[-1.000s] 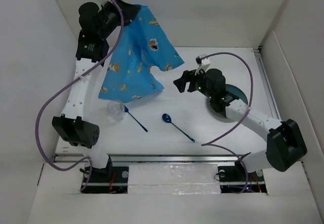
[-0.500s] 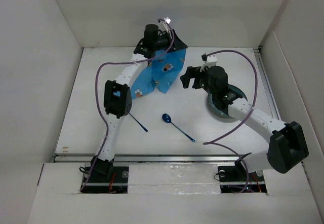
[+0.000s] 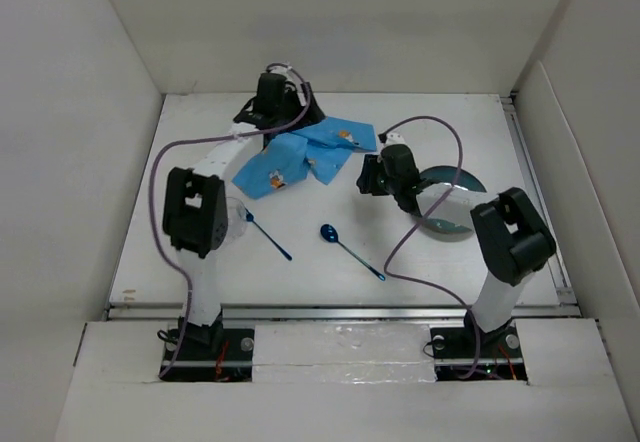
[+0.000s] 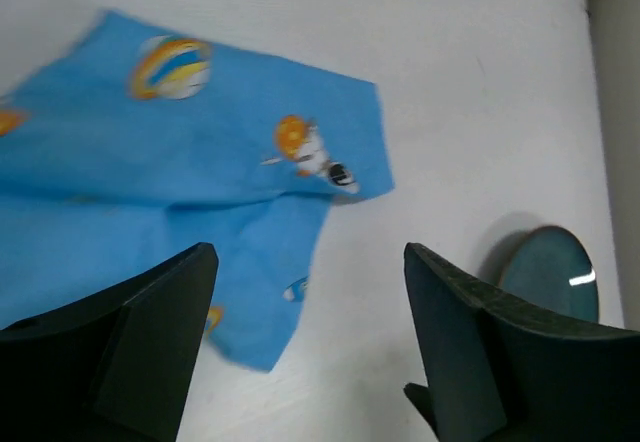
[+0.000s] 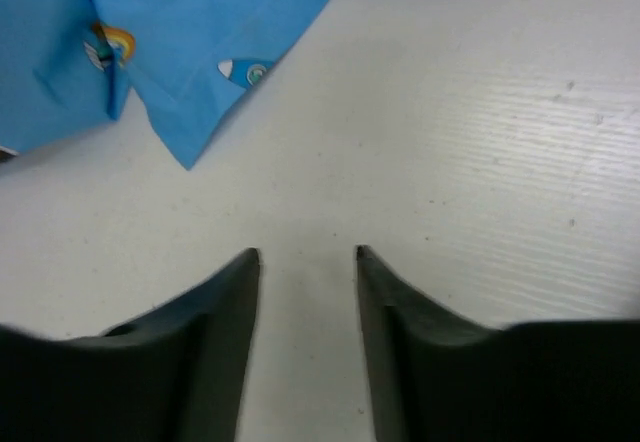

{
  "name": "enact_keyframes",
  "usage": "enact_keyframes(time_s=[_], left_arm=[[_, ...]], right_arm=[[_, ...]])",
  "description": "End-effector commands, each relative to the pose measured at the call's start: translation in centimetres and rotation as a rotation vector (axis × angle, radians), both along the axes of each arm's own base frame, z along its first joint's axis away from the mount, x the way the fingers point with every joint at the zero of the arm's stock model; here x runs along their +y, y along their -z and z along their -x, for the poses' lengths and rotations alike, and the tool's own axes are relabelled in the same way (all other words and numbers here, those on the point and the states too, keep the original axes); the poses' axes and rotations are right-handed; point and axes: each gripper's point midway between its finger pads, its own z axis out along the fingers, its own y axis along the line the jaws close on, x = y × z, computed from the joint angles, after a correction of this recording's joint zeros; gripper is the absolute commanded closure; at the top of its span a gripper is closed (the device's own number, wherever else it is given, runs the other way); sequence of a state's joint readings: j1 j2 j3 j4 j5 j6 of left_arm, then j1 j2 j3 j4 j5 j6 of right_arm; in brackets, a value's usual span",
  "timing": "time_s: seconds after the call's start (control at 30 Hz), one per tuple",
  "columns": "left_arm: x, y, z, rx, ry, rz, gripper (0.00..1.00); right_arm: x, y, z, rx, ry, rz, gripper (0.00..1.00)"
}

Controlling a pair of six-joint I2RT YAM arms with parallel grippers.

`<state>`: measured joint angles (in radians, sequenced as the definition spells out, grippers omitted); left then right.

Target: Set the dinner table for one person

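The placemat is rumpled and folded (image 3: 304, 144) under my left gripper, so my right gripper should take the corner of the placemat nearest the spoon, so that both can stretch the placemat flat.
The blue patterned placemat (image 3: 300, 157) lies rumpled and partly folded on the back middle of the white dinner table (image 3: 440, 272). My left gripper (image 3: 285, 124) hovers over its far edge, open wide with nothing between the fingers; in the left wrist view the placemat (image 4: 200, 142) lies ahead of the gripper (image 4: 308, 254). My right gripper (image 3: 366, 176) sits just right of the placemat, open over bare table (image 5: 470, 162). In the right wrist view the gripper (image 5: 307, 253) is empty, with the placemat's corner (image 5: 180, 32) beyond it.
A teal plate (image 3: 458, 200) sits under the right forearm, also seen as the plate (image 4: 550, 274). A blue spoon (image 3: 348, 245) and another blue utensil (image 3: 270, 236) lie near the middle front. A clear cup (image 3: 236, 217) stands beside the left arm's elbow.
The left gripper opened and let go of the placemat, which dropped from hanging to lying rumpled on the table. The right gripper moved down toward the table and narrowed.
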<state>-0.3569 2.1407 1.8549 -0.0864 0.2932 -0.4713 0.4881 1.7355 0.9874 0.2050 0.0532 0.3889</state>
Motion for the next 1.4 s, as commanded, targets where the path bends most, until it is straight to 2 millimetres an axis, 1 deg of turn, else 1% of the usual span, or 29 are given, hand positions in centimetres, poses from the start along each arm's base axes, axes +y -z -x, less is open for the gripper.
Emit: enact_keyframes(time_s=[0.0, 0.03, 0.07, 0.1, 0.13, 0.2, 0.23, 0.27, 0.3, 0.33, 0.4, 0.43, 0.5, 0.53, 0.63, 0.67, 0.7, 0.73, 0.8, 0.83, 0.87, 0.9, 0.93, 0.97, 1.07, 1.1, 1.17, 1.2, 1.37], left_arm=[[8.4, -8.4, 1.5, -0.216, -0.336, -0.047, 0.3], [9.4, -4.6, 2.9, -0.167, -0.386, -0.099, 0.41], [10.5, -5.5, 3.8, -0.182, -0.424, -0.108, 0.47], [10.4, -4.6, 4.7, -0.17, -0.438, -0.131, 0.55], [11.5, -2.0, 5.9, -0.125, -0.486, -0.189, 0.74], [11.6, -1.1, 7.2, -0.089, -0.513, -0.163, 0.88], [11.9, 1.2, 8.4, -0.044, -0.515, -0.173, 0.96], [12.2, 1.2, 8.9, -0.045, -0.526, -0.163, 0.96], [12.4, 1.8, 9.4, -0.036, -0.539, -0.153, 0.95], [12.6, 3.1, 10.2, -0.018, -0.535, -0.156, 0.84], [13.1, 3.6, 10.6, -0.005, -0.546, -0.15, 0.64], [13.2, 4.3, 11.1, 0.011, -0.544, -0.159, 0.47], [13.4, 4.6, 11.3, 0.019, -0.547, -0.166, 0.38], [13.3, 5.3, 11.7, 0.03, -0.541, -0.19, 0.31], [13.7, 6.2, 12.0, 0.051, -0.548, -0.216, 0.3], [13.7, 6.6, 12.2, 0.058, -0.548, -0.219, 0.3], [13.6, 7.5, 12.4, 0.078, -0.543, -0.225, 0.29], [13.7, 8.1, 12.5, 0.092, -0.541, -0.235, 0.29], [13.4, 9.6, 13.1, 0.133, -0.531, -0.23, 0.29], [13.4, 10.2, 13.4, 0.142, -0.526, -0.228, 0.29], [13.4, 10.5, 13.6, 0.148, -0.529, -0.217, 0.29], [13.3, 11.1, 14.0, 0.15, -0.522, -0.205, 0.3], [13.3, 10.9, 14.1, 0.139, -0.524, -0.191, 0.3], [12.9, 10.9, 14.4, 0.135, -0.517, -0.187, 0.3], [12.1, 10.8, 14.6, 0.125, -0.509, -0.189, 0.3], [12.1, 10.7, 14.4, 0.123, -0.51, -0.189, 0.3], [10.9, 11.3, 14.9, 0.134, -0.481, -0.199, 0.3], [10.9, 11.4, 14.9, 0.138, -0.483, -0.199, 0.3], [9.2, 13.3, 16.1, 0.192, -0.425, -0.187, 0.3]], right_arm=[[4.0, -2.9, -1.5, -0.092, -0.06, -0.095, 0.47], [4.3, -2.2, -1.6, -0.069, -0.071, -0.089, 0.43], [5.1, -0.6, -1.4, -0.038, -0.087, -0.069, 0.4], [6.2, -0.9, -1.7, -0.042, -0.102, -0.069, 0.36], [6.0, 0.1, -1.9, -0.013, -0.088, -0.045, 0.35], [6.7, 2.0, -2.0, 0.039, -0.092, -0.023, 0.34], [7.1, 1.9, -2.5, 0.045, -0.088, -0.031, 0.34], [7.2, 2.2, -2.6, 0.051, -0.081, -0.039, 0.34], [7.5, 3.0, -2.8, 0.072, -0.065, -0.057, 0.33], [7.9, 2.8, -3.2, 0.07, -0.059, -0.072, 0.33], [7.9, 4.0, -3.8, 0.099, -0.029, -0.098, 0.33], [7.9, 4.1, -4.3, 0.107, -0.021, -0.115, 0.33], [8.6, 3.7, -5.2, 0.112, 0.003, -0.159, 0.34], [9.8, 3.6, -5.5, 0.139, -0.01, -0.211, 0.34], [10.2, 4.1, -6.0, 0.153, 0.006, -0.227, 0.36], [10.5, 3.5, -6.5, 0.147, 0.018, -0.248, 0.4], [10.5, 3.6, -6.9, 0.153, 0.039, -0.255, 0.5], [10.4, 3.9, -7.0, 0.154, 0.047, -0.249, 0.51], [10.0, 3.4, -7.6, 0.145, 0.066, -0.272, 0.75], [8.9, 3.3, -8.4, 0.123, 0.112, -0.265, 0.84], [8.0, 1.8, -9.0, 0.089, 0.13, -0.28, 0.96], [6.9, 1.4, -9.3, 0.059, 0.16, -0.279, 0.99], [6.1, 0.6, -9.6, 0.033, 0.175, -0.28, 1.0], [4.7, -1.5, -10.2, -0.014, 0.194, -0.282, 1.0], [1.5, -3.7, -10.7, -0.076, 0.244, -0.251, 1.0], [-0.2, -5.7, -11.0, -0.116, 0.269, -0.259, 1.0], [-2.1, -6.4, -10.9, -0.139, 0.291, -0.231, 1.0], [-2.8, -7.6, -10.9, -0.162, 0.292, -0.233, 1.0], [-3.8, -7.8, -10.6, -0.163, 0.253, -0.197, 1.0]])
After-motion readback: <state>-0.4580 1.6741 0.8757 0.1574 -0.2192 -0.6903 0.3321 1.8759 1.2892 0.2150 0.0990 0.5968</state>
